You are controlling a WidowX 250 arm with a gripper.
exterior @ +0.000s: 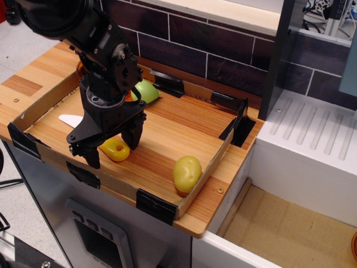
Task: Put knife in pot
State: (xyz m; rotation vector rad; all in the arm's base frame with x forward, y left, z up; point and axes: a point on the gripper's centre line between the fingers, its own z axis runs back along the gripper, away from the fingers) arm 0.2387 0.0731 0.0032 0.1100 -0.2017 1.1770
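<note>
The white blade [70,120] extends a long way from the yellow handle, so I expect the knife [115,149] to poke out over the pot's rim when I let it down inside.
The knife lies flat in the cardboard tray; I see its yellow handle [115,149] and the tip of its white blade [71,119], the middle is hidden by my arm. My black gripper [112,152] is open, low over the handle, one finger on each side of it. The amber-orange pot [79,69] stands at the tray's back left, almost fully hidden behind my arm.
A green pear-shaped toy [146,91] lies at the tray's back. A yellow-green potato-like ball [186,173] sits by the tray's front right wall. The cardboard tray [209,167] has low walls with black taped corners. A white sink unit [312,151] stands to the right.
</note>
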